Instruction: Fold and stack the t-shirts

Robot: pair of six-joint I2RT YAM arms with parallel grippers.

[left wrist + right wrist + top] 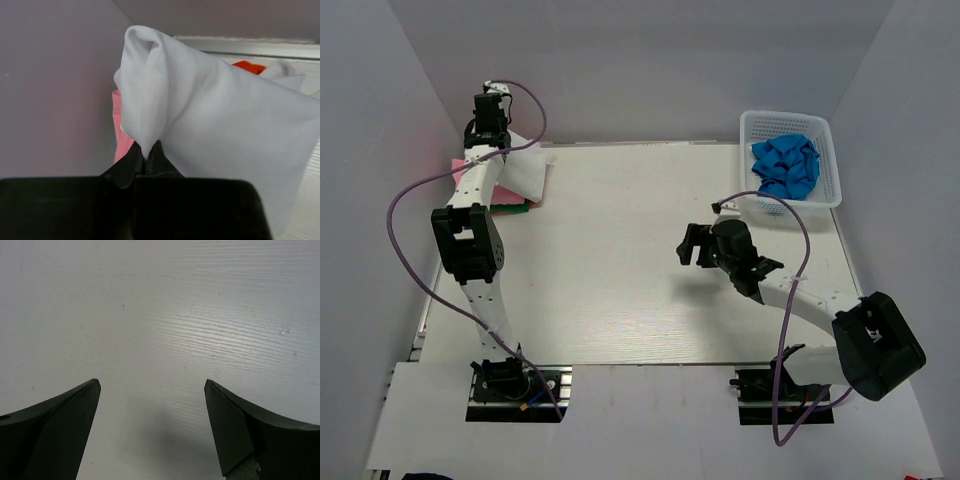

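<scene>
The pink t-shirt shows past the white t-shirt's fold. My left gripper should keep pulling the fold toward the wall (pixel 442 135) and let go of it over the pink t-shirt's edge.
My left gripper (pixel 492 128) is at the far left corner, shut on a fold of the white t-shirt (pixel 525 172). In the left wrist view the white t-shirt (pixel 220 125) hangs from the closed jaws of the left gripper (pixel 146 150), draped over the stack. Under it lie a pink t-shirt (pixel 460 168), an orange-red one (pixel 248 66) and a green one (pixel 510 208). A crumpled bright blue t-shirt (pixel 786 166) lies in the white mesh basket (pixel 832 190). My right gripper (pixel 692 246) hovers open and empty over the bare table; the right wrist view shows the right gripper (pixel 152 385) with jaws wide apart.
White walls close in the table on three sides; the left wall is right beside the stack. The basket stands at the back right corner. Purple cables loop off both arms.
</scene>
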